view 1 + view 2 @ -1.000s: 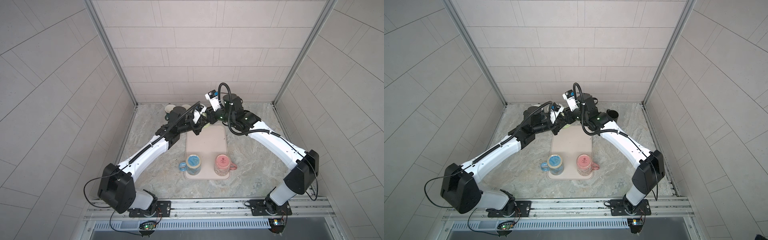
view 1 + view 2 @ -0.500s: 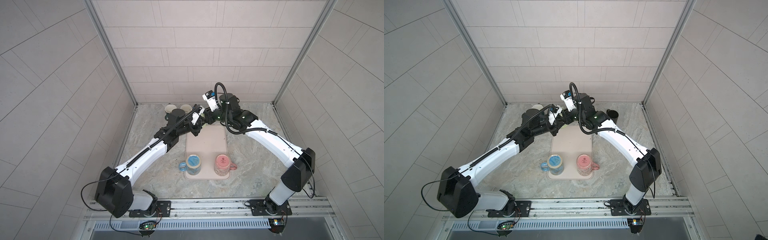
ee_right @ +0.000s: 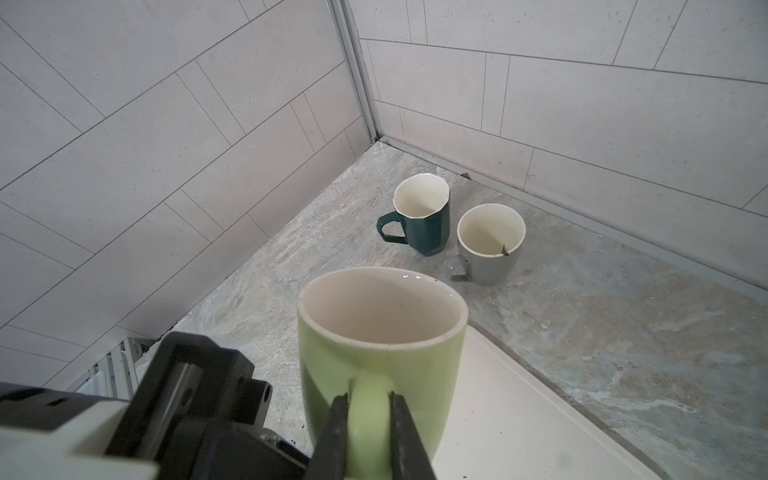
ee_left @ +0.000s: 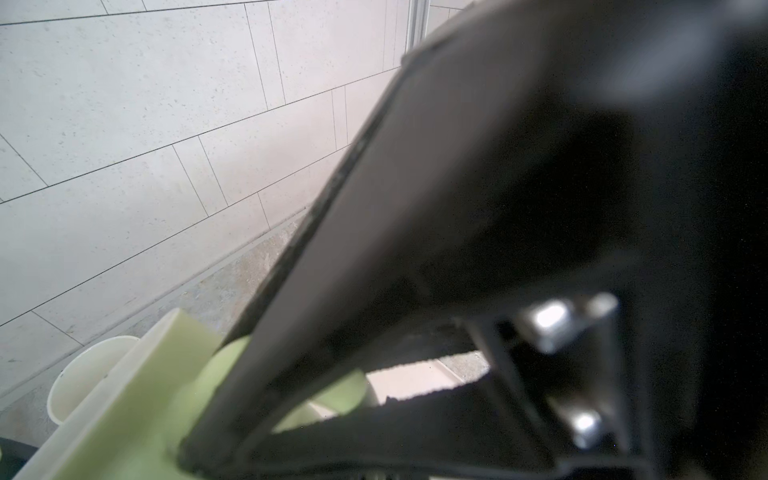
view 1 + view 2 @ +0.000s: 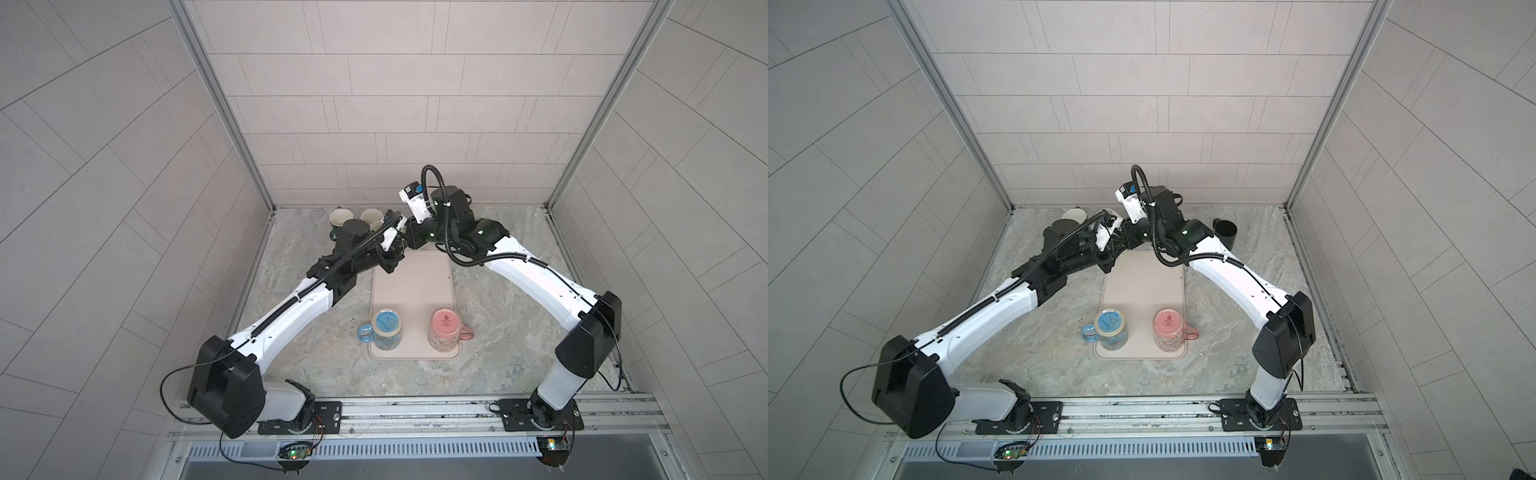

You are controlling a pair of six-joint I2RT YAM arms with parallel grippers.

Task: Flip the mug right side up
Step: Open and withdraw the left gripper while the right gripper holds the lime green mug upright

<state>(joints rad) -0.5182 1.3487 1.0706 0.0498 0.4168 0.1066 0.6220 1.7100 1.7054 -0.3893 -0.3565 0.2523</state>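
Observation:
Next, I move my left gripper away because it is crowding the pale green mug [image 3: 326, 376] in my right gripper, before I stand that mug next to the grey mug.
The pale green mug [image 3: 380, 332] is held upright, mouth up, above the far left corner of the beige mat [image 5: 411, 291]. My right gripper [image 3: 370, 411] is shut on its handle, one finger [image 3: 338, 419] pressed to each side. In both top views the two wrists meet over that corner and hide the mug. My left gripper [image 5: 390, 259] sits close against the mug's side. Its wrist view shows blurred green mug [image 4: 137, 399] and dark fingers up close, with the wall, another mug and part of the mat beyond.
A blue mug [image 5: 386, 328] and a pink mug [image 5: 444, 328] stand upside down on the mat's near end. A dark teal mug [image 3: 424, 216] and a grey mug [image 3: 490, 245] stand upright by the back left corner. A black mug [image 5: 1225, 230] stands back right.
The right gripper's jaws have closed onto the mug's handle. Both wrists have shifted slightly to the left, the left one also a little toward the front.

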